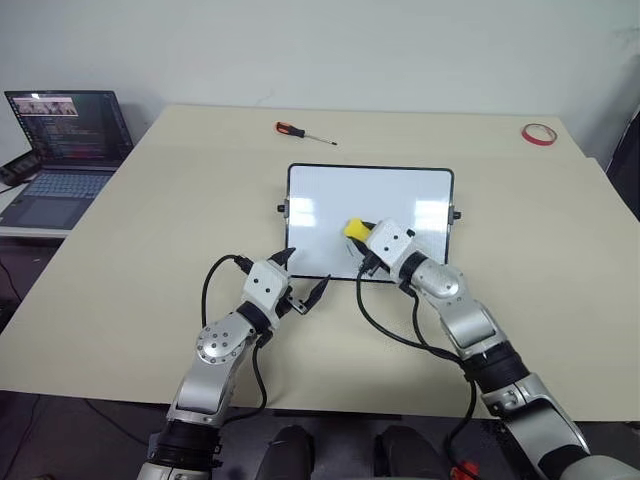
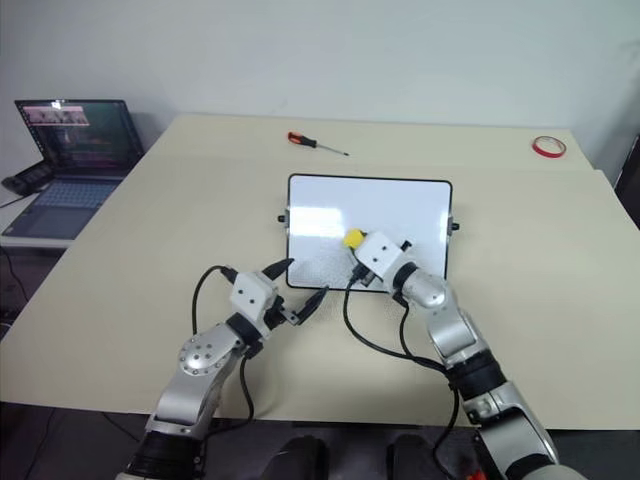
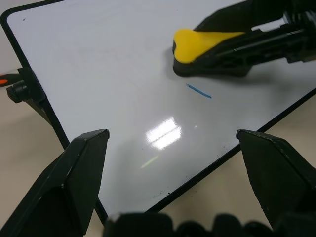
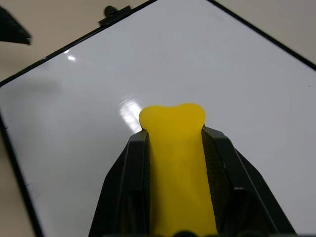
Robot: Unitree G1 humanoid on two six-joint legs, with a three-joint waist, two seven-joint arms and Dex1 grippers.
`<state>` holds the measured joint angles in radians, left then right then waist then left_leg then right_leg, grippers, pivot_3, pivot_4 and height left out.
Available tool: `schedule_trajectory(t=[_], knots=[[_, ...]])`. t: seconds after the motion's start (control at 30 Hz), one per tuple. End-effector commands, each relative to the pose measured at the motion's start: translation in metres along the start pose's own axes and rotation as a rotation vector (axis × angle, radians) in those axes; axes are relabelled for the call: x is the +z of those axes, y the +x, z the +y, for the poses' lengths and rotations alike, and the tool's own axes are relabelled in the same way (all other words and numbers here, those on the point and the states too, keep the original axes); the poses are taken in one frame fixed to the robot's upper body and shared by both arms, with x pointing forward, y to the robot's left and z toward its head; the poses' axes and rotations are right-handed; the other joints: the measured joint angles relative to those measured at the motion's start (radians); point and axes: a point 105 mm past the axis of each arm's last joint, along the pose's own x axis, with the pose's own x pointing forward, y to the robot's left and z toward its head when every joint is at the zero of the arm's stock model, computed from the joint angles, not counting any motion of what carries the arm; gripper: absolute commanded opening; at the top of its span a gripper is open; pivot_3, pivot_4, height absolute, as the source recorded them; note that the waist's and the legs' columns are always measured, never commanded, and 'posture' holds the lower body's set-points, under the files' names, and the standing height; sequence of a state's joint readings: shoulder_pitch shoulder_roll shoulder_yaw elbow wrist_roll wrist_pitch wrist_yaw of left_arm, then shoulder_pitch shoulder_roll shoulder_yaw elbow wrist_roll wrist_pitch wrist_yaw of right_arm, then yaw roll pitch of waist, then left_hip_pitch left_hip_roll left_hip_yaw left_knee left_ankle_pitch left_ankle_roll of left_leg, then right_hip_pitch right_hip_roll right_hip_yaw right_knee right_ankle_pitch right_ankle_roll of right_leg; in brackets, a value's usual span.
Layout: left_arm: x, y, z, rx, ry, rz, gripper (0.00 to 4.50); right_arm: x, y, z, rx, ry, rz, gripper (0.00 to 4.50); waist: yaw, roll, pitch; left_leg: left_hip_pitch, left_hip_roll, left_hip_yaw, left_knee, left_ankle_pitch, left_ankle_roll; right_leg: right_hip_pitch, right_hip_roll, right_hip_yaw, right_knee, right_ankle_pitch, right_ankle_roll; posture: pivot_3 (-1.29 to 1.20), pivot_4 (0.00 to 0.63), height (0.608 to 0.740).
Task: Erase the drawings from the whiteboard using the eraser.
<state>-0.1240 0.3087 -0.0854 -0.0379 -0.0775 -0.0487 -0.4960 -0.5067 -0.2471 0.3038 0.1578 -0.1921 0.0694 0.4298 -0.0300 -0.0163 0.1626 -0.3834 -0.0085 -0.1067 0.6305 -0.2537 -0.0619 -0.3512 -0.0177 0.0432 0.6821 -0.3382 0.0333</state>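
A short blue stroke (image 3: 199,91) is still there on the near side of the eraser, so next my right gripper pulls the eraser back over it toward the whiteboard's near edge (image 1: 346,279).
The whiteboard (image 1: 400,195) lies flat in the middle of the table, black-framed with small knobs on its short sides. My right gripper (image 1: 357,232) is shut on the yellow eraser (image 1: 353,229), whose dark underside rests on the board's near half. In the left wrist view one short blue stroke of the drawings (image 3: 199,91) shows on the board, just beside the eraser (image 3: 197,42). My left gripper (image 1: 303,278) stands open at the board's near left corner, its fingertips (image 3: 84,163) spread over the frame edge with nothing between them.
A red-handled screwdriver (image 1: 298,131) lies beyond the board at the table's far side. A red tape ring (image 1: 539,134) sits at the far right corner. An open laptop (image 1: 62,150) stands on a side surface to the left.
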Motion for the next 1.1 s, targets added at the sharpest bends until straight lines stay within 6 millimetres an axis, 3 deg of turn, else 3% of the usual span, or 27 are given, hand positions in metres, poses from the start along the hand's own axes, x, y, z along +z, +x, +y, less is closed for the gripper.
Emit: schedule_trajectory(t=[0.03,0.13,0.27,0.47,0.67,0.87,1.1], knots=[[0.010,0.000,0.001,-0.006,0.013,-0.039,4.50,-0.005,-0.004,0.019,0.105,0.000,0.023,1.16,-0.001,0.000,0.000,0.000,0.000,0.000,0.000,0.000,0.000,0.000,0.000,0.000,0.000,0.000,0.000,0.00,0.150,0.740],[0.010,0.000,0.001,-0.004,0.015,-0.037,4.50,-0.009,-0.007,0.029,0.153,0.021,0.034,1.16,-0.003,0.000,0.000,0.001,0.000,0.000,0.000,0.000,0.000,0.000,0.000,0.000,0.000,0.000,0.000,0.00,0.150,0.740],[0.010,-0.001,0.002,0.001,0.015,-0.035,4.50,-0.012,-0.006,0.021,0.126,0.012,0.052,1.16,-0.003,0.000,0.000,0.001,0.000,0.000,0.000,0.000,0.000,0.000,0.000,0.000,0.000,0.000,0.000,0.00,0.150,0.740],[0.010,-0.002,0.002,0.006,0.015,-0.033,4.50,-0.015,-0.002,-0.010,-0.026,-0.011,0.074,1.16,-0.002,0.000,0.000,0.002,0.000,0.000,0.000,0.000,0.000,0.001,0.000,0.000,0.001,0.000,0.000,0.00,0.150,0.740],[0.011,0.000,0.001,0.003,0.015,-0.036,4.50,-0.001,0.004,-0.031,-0.158,-0.031,0.020,1.16,0.001,0.000,0.000,0.002,0.000,-0.001,0.000,0.000,0.000,0.002,0.000,0.000,0.001,0.000,0.000,0.00,0.150,0.740],[0.012,0.000,0.001,-0.003,0.016,-0.039,4.50,-0.003,0.004,-0.018,-0.093,-0.019,0.023,1.16,0.000,0.000,0.000,0.002,0.000,0.000,0.000,0.000,0.000,0.001,0.000,0.000,0.001,0.000,0.000,0.00,0.150,0.740],[0.011,-0.001,0.002,0.000,0.020,-0.035,4.50,-0.027,-0.019,0.013,0.075,-0.062,0.096,1.16,0.001,0.000,0.000,0.001,0.000,-0.001,0.000,0.000,0.000,0.002,0.000,0.000,0.000,0.000,0.000,0.00,0.150,0.740]])
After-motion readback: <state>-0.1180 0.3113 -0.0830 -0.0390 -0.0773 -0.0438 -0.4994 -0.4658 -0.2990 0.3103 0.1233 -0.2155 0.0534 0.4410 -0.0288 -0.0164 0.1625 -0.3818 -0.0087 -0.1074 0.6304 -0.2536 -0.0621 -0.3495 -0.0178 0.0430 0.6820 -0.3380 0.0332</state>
